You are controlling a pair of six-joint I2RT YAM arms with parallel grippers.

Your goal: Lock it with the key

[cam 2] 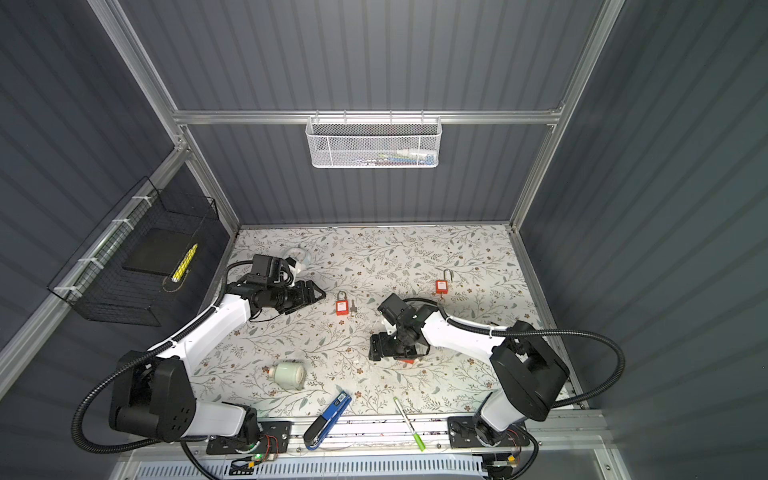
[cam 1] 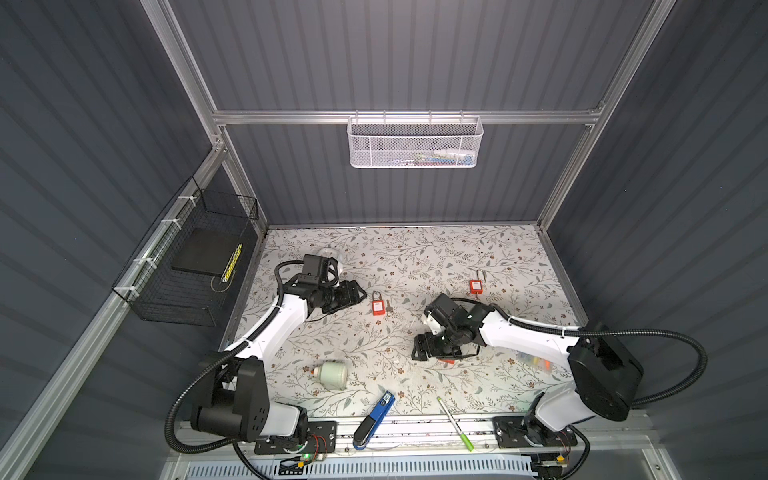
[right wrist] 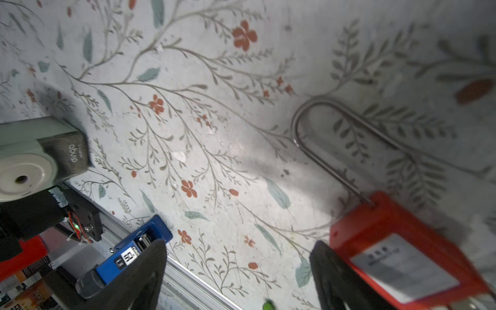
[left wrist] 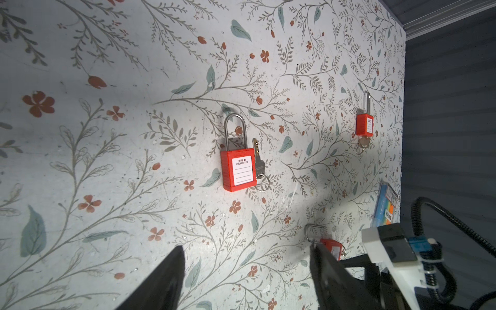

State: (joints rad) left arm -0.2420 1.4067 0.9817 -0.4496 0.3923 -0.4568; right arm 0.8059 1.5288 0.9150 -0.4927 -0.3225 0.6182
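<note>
The nearest red padlock (right wrist: 379, 219) is lying crooked outside the open fingers of my right gripper. Next, my right gripper moves back in a swing, turns to line up with the padlock and grabs its body (right wrist: 408, 263).
A red padlock (cam 1: 377, 306) (cam 2: 342, 306) (left wrist: 237, 171) with its shackle down lies mid-table, and a loose silver key (cam 1: 389, 306) (left wrist: 258, 161) on a ring lies right beside it. My left gripper (cam 1: 360, 295) (cam 2: 320, 296) (left wrist: 247, 257) hovers open just left of them, holding nothing. A second red padlock (cam 1: 476, 286) (left wrist: 364, 124) lies farther back right with a key in its base. A third red padlock (right wrist: 397, 255) (left wrist: 331, 247) lies under my right arm. My right gripper (cam 1: 417, 348) (right wrist: 239, 257) is open, and this padlock sits outside its gap, next to one finger.
A pale green sharpener (cam 1: 330, 375) (right wrist: 35, 158) lies front left. A blue stapler (cam 1: 374, 419) and a green pen (cam 1: 455, 424) rest at the front rail. A clear packet (cam 1: 534, 360) sits by the right arm. A black wire basket (cam 1: 187, 266) hangs on the left wall and a white mesh basket (cam 1: 415, 143) on the back wall.
</note>
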